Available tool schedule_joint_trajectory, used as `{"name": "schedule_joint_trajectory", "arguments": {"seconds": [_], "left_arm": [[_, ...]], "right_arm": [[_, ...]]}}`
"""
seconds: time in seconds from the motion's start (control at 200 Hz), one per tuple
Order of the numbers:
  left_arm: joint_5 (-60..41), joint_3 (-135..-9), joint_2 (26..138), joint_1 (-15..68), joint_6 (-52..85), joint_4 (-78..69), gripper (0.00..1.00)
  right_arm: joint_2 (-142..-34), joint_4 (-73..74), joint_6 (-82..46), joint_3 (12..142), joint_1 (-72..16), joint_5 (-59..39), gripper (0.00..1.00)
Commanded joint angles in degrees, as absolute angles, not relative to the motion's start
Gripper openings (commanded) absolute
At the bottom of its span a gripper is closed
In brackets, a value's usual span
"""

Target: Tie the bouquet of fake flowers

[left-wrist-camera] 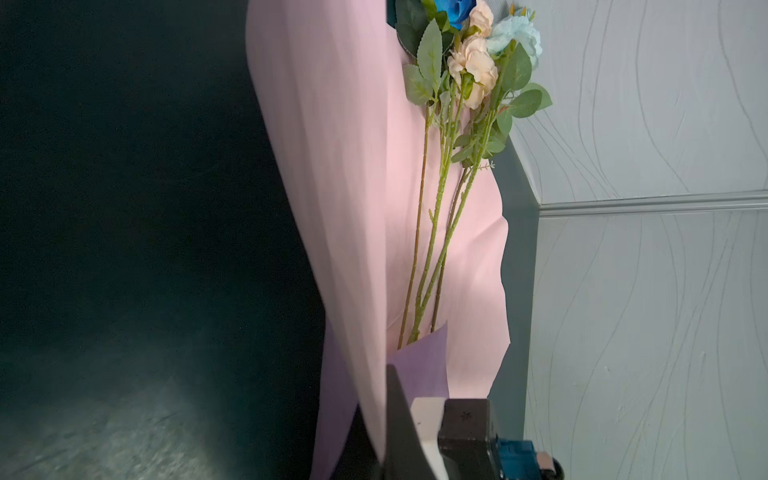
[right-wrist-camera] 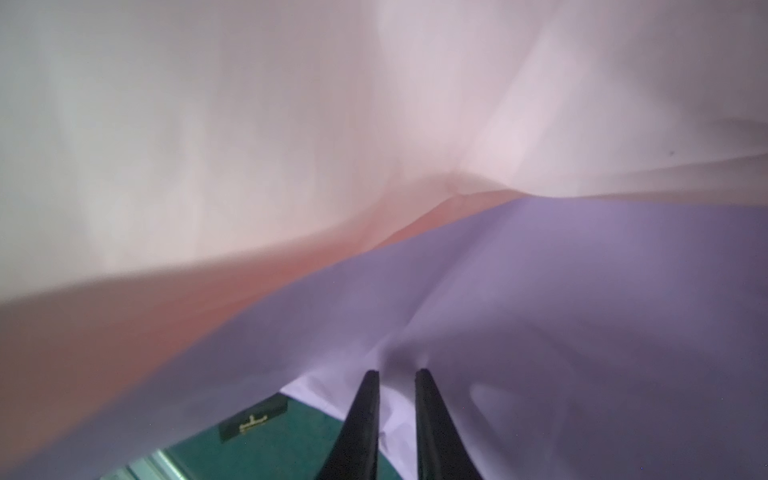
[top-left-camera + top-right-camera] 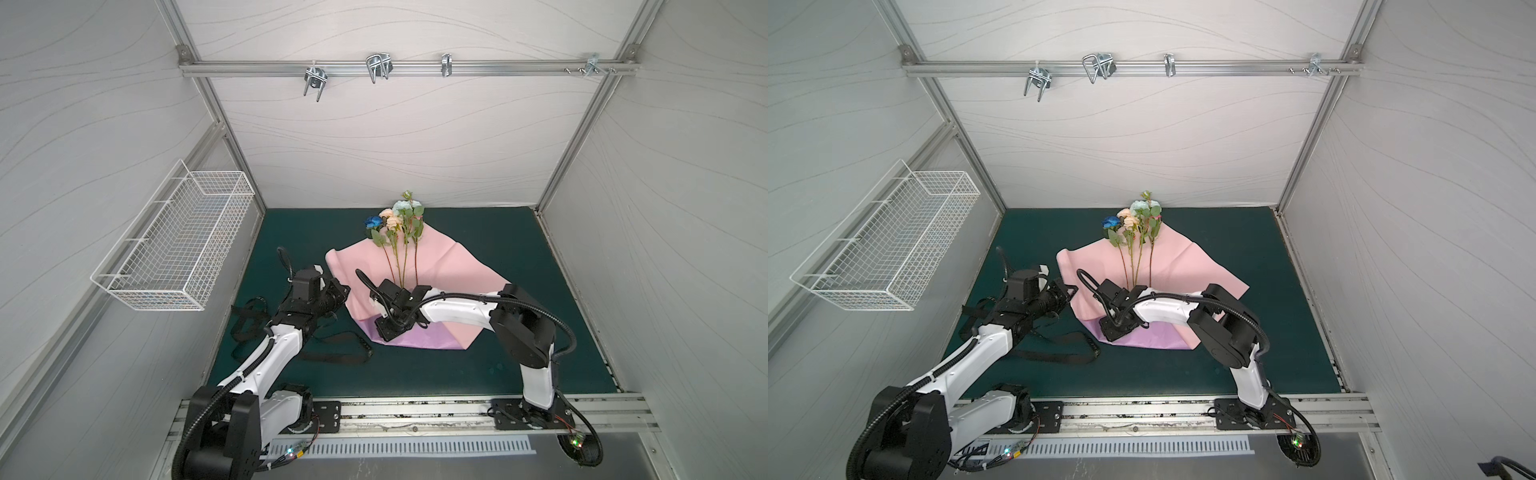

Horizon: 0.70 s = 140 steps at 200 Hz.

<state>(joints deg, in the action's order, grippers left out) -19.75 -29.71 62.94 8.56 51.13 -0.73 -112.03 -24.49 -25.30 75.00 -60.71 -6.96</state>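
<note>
My left gripper should fold the sheet's edge across next, as the sheet's lifted edge (image 3: 338,260) is beside the uncovered stems (image 3: 404,261). It should let go once the sheet's lilac side covers the stems.
The bouquet of fake flowers (image 3: 399,224) (image 3: 1136,220) (image 1: 469,75) lies on a paper sheet (image 3: 449,266) (image 3: 1183,266) (image 1: 332,166), blooms toward the back wall. The sheet shows pink, with its lilac side folded up over the stem ends. My left gripper (image 3: 340,291) (image 3: 1069,293) (image 1: 376,415) is shut on the sheet's left edge, which stands lifted. My right gripper (image 3: 420,289) (image 3: 1140,289) (image 2: 397,372) sits at the stem bases, its narrow jaws pinching bunched lilac paper (image 2: 540,311). The stem ends are hidden under the fold.
A black ribbon (image 3: 332,355) (image 3: 1059,355) (image 2: 253,424) lies loose on the green mat (image 3: 498,365), left of the sheet and under my left arm. A white wire basket (image 3: 174,245) hangs on the left wall. Metal hooks (image 3: 378,68) sit on the back rail.
</note>
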Motion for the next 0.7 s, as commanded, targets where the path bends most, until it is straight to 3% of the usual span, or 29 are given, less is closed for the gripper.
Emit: {"name": "schedule_joint_trajectory", "arguments": {"seconds": [0.0, 0.485, 0.695], "left_arm": [[-19.1, -34.9, 64.5, 11.9, 50.2, -1.4, 0.00], [-19.8, -42.9, 75.8, 21.1, 49.6, -2.7, 0.00], [-19.8, -46.7, 80.9, 24.3, 49.8, -2.8, 0.00]], "right_arm": [[-108.9, -23.9, -27.6, 74.1, -58.1, -10.1, 0.20], [-110.7, -16.6, -32.3, 68.9, -49.9, -19.9, 0.18], [-106.3, -16.0, -32.8, 67.5, -47.5, -21.0, 0.18]]}}
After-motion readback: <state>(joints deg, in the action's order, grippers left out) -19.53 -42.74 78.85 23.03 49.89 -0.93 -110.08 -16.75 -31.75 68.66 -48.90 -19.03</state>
